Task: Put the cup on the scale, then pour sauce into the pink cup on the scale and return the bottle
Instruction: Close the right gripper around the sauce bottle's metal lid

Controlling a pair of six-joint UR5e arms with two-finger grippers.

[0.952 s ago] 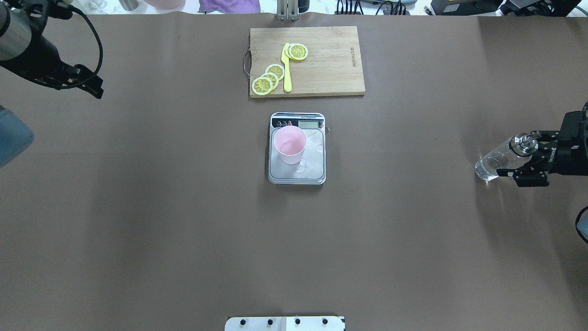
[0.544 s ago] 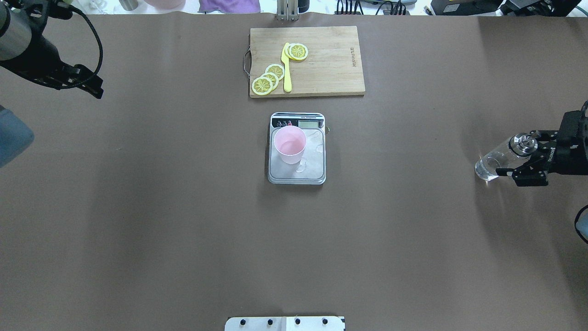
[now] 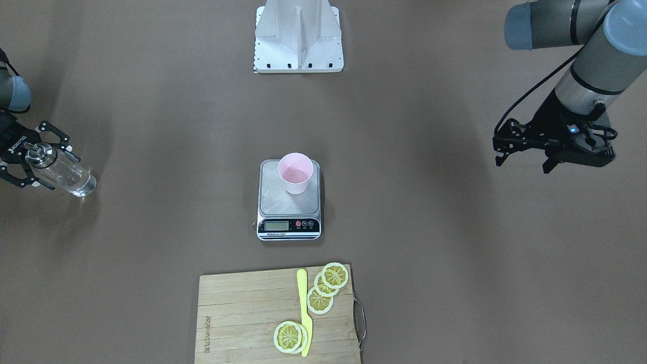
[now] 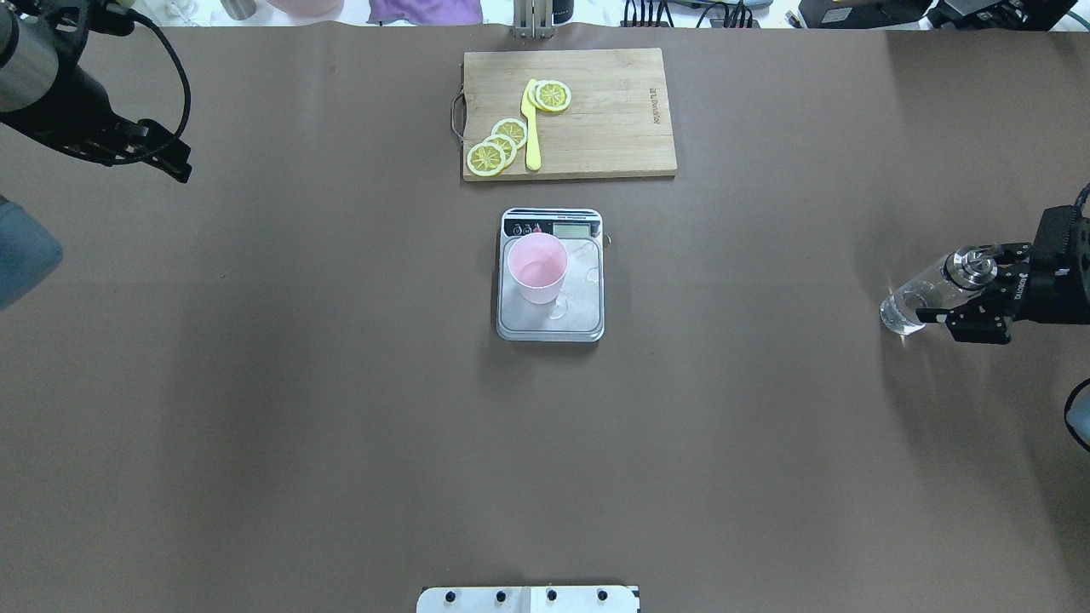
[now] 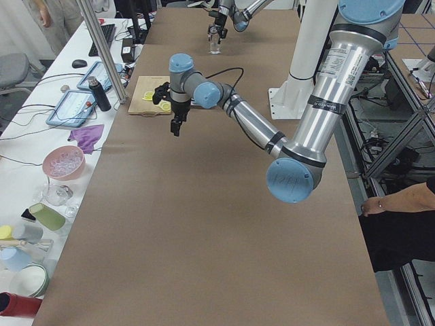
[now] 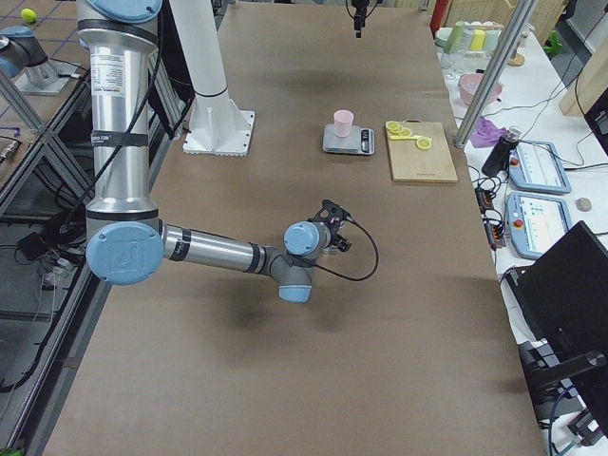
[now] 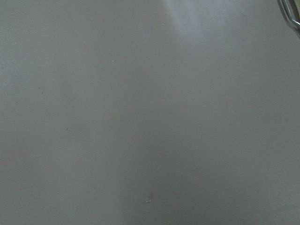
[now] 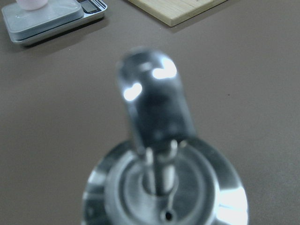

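Observation:
I can see that a rounded steel flap point(image 8: 152, 96) covers the cap's spout point(image 8: 161, 172), so the flap will swing open on its own when I tilt the clear bottle to pour.
The pink cup point(image 4: 537, 268) stands upright on the scale's point(image 4: 581, 317) steel plate, mid-table; both show in the front view, cup point(image 3: 295, 173) and scale point(image 3: 275, 201). The clear bottle point(image 4: 914, 304) stands on the table at the far right, steel cap up. My right gripper point(image 4: 958, 285) is open, its fingers on either side of the bottle's neck and apart from it. The right wrist view looks down on the blurred cap point(image 8: 164, 187). My left gripper point(image 4: 174, 166) hangs open and empty above the far left of the table.
A wooden cutting board point(image 4: 605, 111) with lemon slices point(image 4: 498, 145) and a yellow knife point(image 4: 532, 128) lies behind the scale. Clear wet marks show on the scale's plate beside the cup. The robot's base point(image 3: 298, 35) is at the near edge.
My right gripper has come down a little and begun to close around the bottle, which stays standing. The left arm, cup and scale have not moved.

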